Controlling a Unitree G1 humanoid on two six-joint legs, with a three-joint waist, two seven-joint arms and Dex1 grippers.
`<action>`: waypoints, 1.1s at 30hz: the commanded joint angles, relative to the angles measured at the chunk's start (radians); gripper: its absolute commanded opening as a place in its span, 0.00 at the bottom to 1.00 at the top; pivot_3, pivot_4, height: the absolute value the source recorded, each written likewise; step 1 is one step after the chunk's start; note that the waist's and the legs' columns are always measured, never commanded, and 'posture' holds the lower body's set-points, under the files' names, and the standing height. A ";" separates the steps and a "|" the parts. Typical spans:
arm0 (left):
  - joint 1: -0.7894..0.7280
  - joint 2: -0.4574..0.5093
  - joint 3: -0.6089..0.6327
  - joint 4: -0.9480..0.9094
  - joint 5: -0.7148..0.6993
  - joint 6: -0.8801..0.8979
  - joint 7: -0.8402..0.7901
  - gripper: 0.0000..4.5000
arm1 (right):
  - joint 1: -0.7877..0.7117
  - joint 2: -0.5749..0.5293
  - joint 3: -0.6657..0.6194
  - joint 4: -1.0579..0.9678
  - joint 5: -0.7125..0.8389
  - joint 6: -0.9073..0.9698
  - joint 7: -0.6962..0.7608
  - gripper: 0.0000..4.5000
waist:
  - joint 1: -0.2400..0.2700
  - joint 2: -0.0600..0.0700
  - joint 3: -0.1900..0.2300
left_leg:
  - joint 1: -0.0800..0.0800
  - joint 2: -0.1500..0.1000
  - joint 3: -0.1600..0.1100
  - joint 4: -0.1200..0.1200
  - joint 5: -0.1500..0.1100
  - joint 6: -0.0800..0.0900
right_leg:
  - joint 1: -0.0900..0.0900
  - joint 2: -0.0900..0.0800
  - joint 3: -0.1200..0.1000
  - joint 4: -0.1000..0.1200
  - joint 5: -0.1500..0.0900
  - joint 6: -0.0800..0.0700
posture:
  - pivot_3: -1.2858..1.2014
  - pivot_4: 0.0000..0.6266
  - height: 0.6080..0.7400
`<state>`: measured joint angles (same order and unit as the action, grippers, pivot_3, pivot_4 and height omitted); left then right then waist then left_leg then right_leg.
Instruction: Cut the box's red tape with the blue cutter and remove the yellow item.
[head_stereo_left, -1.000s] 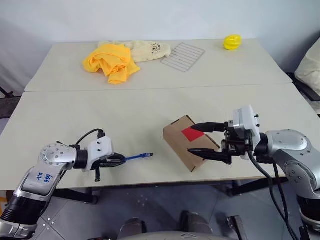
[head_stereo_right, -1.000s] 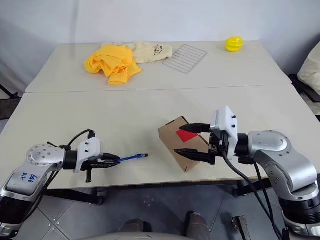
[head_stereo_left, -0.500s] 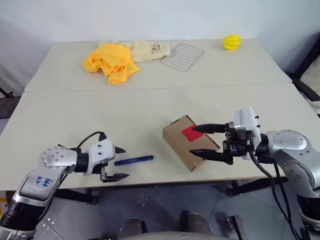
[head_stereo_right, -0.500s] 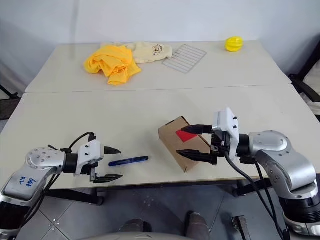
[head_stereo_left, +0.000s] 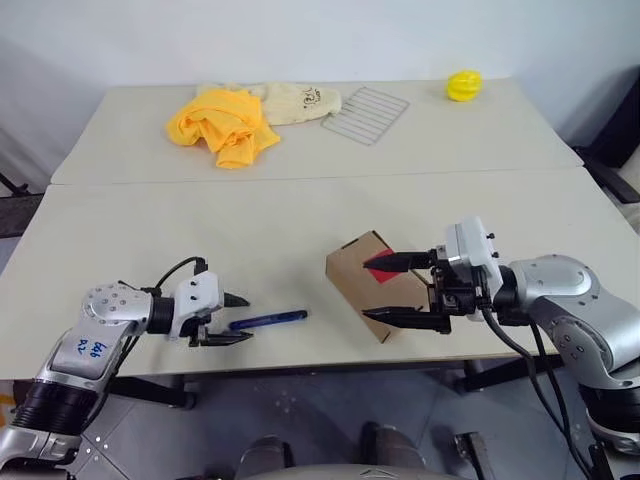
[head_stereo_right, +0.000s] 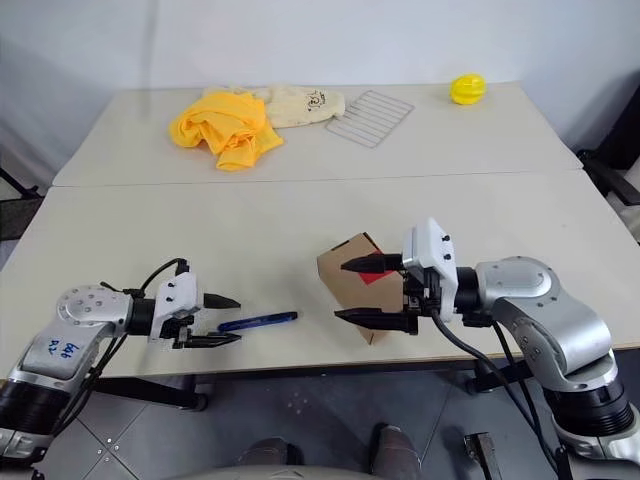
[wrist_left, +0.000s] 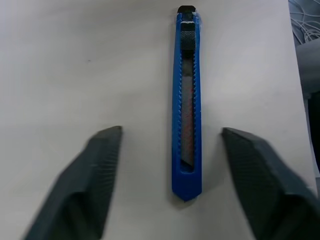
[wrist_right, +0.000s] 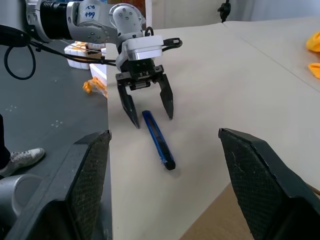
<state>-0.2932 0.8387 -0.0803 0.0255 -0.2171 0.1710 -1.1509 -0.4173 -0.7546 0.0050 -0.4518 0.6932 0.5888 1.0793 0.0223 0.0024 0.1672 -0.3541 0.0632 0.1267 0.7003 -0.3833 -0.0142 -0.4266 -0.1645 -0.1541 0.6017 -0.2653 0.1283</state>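
Note:
The black slider (wrist_left: 188, 37) sits at the far end of the slot. The blade (wrist_left: 187, 117) should slide out of the blue cutter's pointed end when I push the slider.
The blue cutter (head_stereo_left: 268, 320) lies flat on the near table, close to its front edge. My left gripper (head_stereo_left: 248, 318) is open, one finger on each side of the cutter's near end (wrist_left: 186, 100), without touching it. The brown box (head_stereo_left: 350, 275) sits to the right, with the red tape (head_stereo_left: 379, 269) on its lid. My right gripper (head_stereo_left: 366, 288) is open and reaches in over the box from the right. One of its fingers lies above the tape and the other along the box's near side.
On the far table lie a yellow cloth (head_stereo_left: 222, 122), a cream cloth (head_stereo_left: 297, 100), a wire rack (head_stereo_left: 366, 111) and a lemon-yellow round object (head_stereo_left: 464, 84). A seam (head_stereo_left: 300, 181) divides the two tables. The cutter and box are near the front edge (head_stereo_left: 300, 363).
My left gripper has let go of the cutter, which now lies on the table; its fingers opened wide, then narrowed around the near end. My right gripper moved left over the box.

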 joint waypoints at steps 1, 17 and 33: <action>0.003 0.018 -0.060 0.036 0.058 0.017 -0.032 0.56 | -0.021 -0.004 0.005 -0.048 0.020 -0.001 0.014 0.79 | 0.000 0.000 0.000 | 0.000 0.000 0.000 0.000 0.000 0.000 | 0.000 0.000 0.000 0.000 0.000 0.000 | 0.52 0.24 1.00; 0.003 0.017 -0.108 0.049 0.076 -0.017 -0.086 0.20 | -0.053 0.001 0.142 -0.042 -0.093 -0.059 0.082 0.79 | -0.002 0.002 -0.001 | 0.001 0.000 0.000 0.000 0.000 0.000 | 0.000 0.000 0.000 0.000 0.000 0.000 | 0.52 0.24 1.00; 0.026 0.038 -0.141 -0.001 0.094 -0.029 -0.118 0.19 | -0.205 0.158 0.415 0.135 -0.408 -0.108 0.015 0.51 | -0.011 0.007 -0.005 | 0.001 0.000 0.001 0.000 0.000 0.000 | 0.000 0.000 0.000 0.001 0.000 0.000 | 0.52 0.24 1.00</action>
<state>-0.3158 0.8713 -0.1389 0.0141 -0.1721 0.1227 -1.2314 -0.6072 -0.6069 0.4081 -0.3055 0.3094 0.4812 1.1104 0.0114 0.0089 0.1625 -0.3529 0.0632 0.1282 0.7000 -0.3833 -0.0142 -0.4266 -0.1646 -0.1543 0.6022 -0.2655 0.1280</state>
